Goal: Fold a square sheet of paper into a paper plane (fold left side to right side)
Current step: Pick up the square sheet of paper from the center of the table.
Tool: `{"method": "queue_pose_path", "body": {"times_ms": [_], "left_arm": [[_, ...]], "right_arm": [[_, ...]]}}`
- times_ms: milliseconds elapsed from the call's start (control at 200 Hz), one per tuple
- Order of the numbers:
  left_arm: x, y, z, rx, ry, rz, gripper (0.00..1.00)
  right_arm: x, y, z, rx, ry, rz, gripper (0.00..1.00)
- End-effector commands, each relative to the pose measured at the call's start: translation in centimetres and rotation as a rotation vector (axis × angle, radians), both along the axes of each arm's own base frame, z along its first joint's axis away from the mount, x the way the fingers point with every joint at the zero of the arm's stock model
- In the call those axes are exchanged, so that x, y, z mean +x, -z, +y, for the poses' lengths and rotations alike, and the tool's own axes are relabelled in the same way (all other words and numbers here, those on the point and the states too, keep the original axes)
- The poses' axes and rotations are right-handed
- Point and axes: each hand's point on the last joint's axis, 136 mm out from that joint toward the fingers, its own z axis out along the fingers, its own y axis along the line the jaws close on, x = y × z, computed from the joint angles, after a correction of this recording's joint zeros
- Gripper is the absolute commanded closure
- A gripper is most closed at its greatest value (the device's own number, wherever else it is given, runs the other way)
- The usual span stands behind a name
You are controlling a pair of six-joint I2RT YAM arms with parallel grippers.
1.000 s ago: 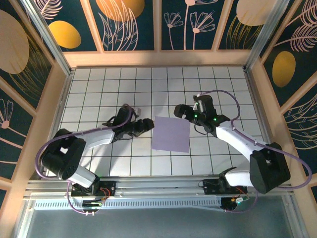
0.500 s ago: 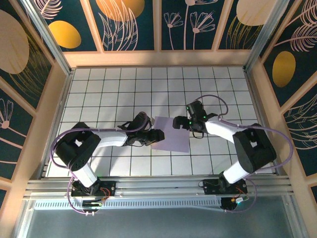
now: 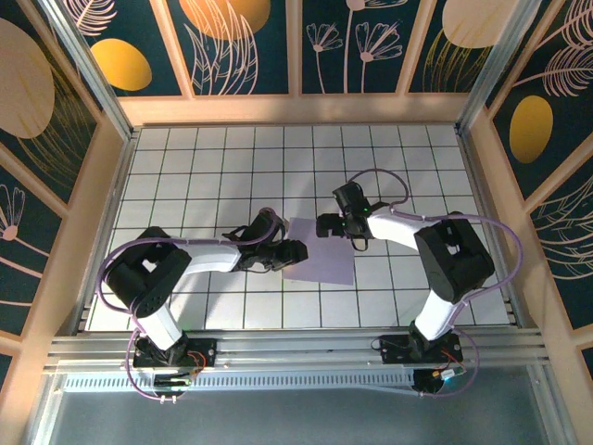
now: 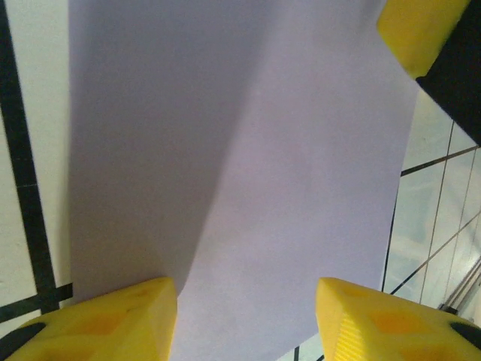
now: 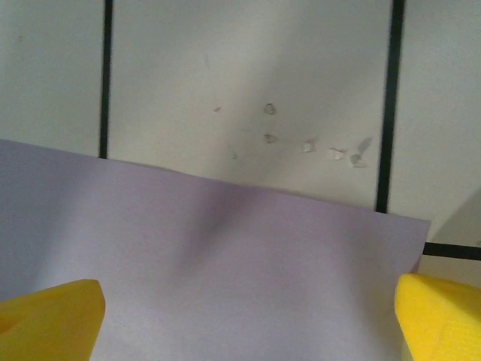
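Note:
The sheet (image 3: 320, 266) is lying flat against the tiles, so my right gripper should raise it first. My left gripper should then grab the sheet's edge (image 3: 284, 273) on its own side in the air.
The square sheet of paper (image 3: 321, 252) is pale lavender and lies flat and uncreased on the white tiled table (image 3: 185, 167). My left gripper (image 3: 295, 252) sits low at the sheet's left edge. In the left wrist view its yellow fingers (image 4: 113, 327) stand apart over the paper (image 4: 240, 150), left gripper (image 4: 244, 323) open. My right gripper (image 3: 326, 225) is at the sheet's far edge, near the far right corner. It (image 5: 244, 323) is open wide, with the paper (image 5: 225, 263) spanning the gap between its fingertips. One of its fingers (image 4: 421, 30) shows in the left wrist view. The paper plane is out of view.
Wooden walls (image 3: 296, 109) with dark floral panels ring the table. A metal rail (image 3: 296, 350) carrying both arm bases runs along the near edge. Small specks (image 5: 308, 144) dot the tile just beyond the sheet's far edge.
My left gripper has slid right onto the sheet's left edge and its fingers have narrowed. My right gripper has moved left along the sheet's far edge. The sheet has stayed put.

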Motion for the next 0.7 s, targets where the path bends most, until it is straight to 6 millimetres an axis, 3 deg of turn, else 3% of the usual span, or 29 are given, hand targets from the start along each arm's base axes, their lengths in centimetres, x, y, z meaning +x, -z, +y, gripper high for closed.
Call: {"method": "queue_pose_path", "body": {"times_ms": [0, 305, 696], "left_arm": [[-0.6, 1.5, 0.3, 0.041, -0.022, 0.057, 0.49], [-0.6, 1.9, 0.3, 0.043, -0.031, 0.057, 0.5], [0.2, 0.7, -0.3, -0.03, -0.075, 0.031, 0.49]], "right_arm": [[-1.6, 1.2, 0.9, -0.04, -0.052, 0.058, 0.02], [-4.3, 0.7, 2.8, -0.005, -0.099, 0.108, 0.05], [-5.6, 0.4, 3.4, 0.019, -0.126, 0.179, 0.32]]}}
